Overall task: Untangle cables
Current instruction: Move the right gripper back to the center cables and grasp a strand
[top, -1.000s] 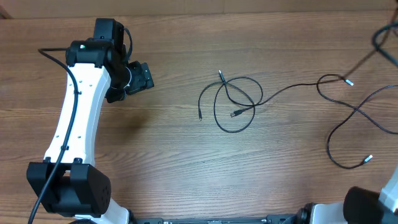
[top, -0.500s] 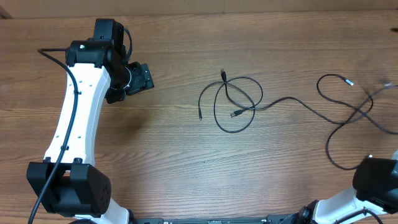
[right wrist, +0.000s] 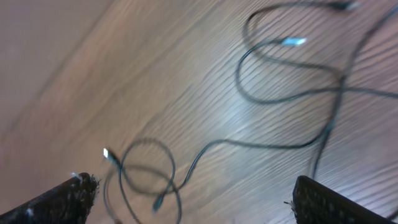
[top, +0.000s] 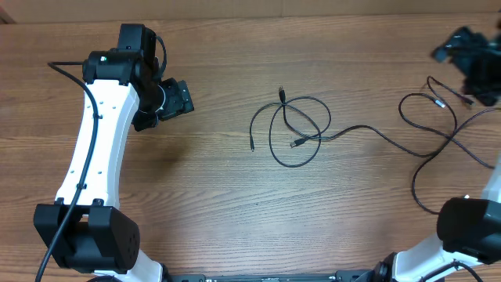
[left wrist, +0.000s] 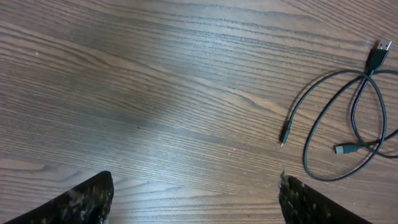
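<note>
My right gripper is to keep moving to the strand of cable (top: 352, 128) beside the centre loop, which lies clear of the crossed loops, until its open fingers straddle that piece.
The cables lie flat on the wooden table. One thin black cable forms a loose loop (top: 298, 130) at the centre, with plug ends around it. From that loop a strand runs right to crossed loops (top: 446, 135) near the right edge. My left gripper (top: 182, 98) hovers open left of the centre loop, which shows at the right of the left wrist view as a cable loop (left wrist: 346, 129); nothing is between the jaws of the left gripper (left wrist: 194, 180). My right gripper (top: 468, 56) is high at the far right, open and empty (right wrist: 194, 182), above the blurred cables (right wrist: 292, 87).
The table's far edge (top: 250, 17) runs along the top of the overhead view. The white left arm (top: 94, 149) stretches up the left side. The right arm's base (top: 466, 227) sits at the bottom right, next to a cable loop.
My right gripper has opened and let go of the cable end, which has dropped onto the table at the far right. The right arm has swung into view. The left arm is still.
</note>
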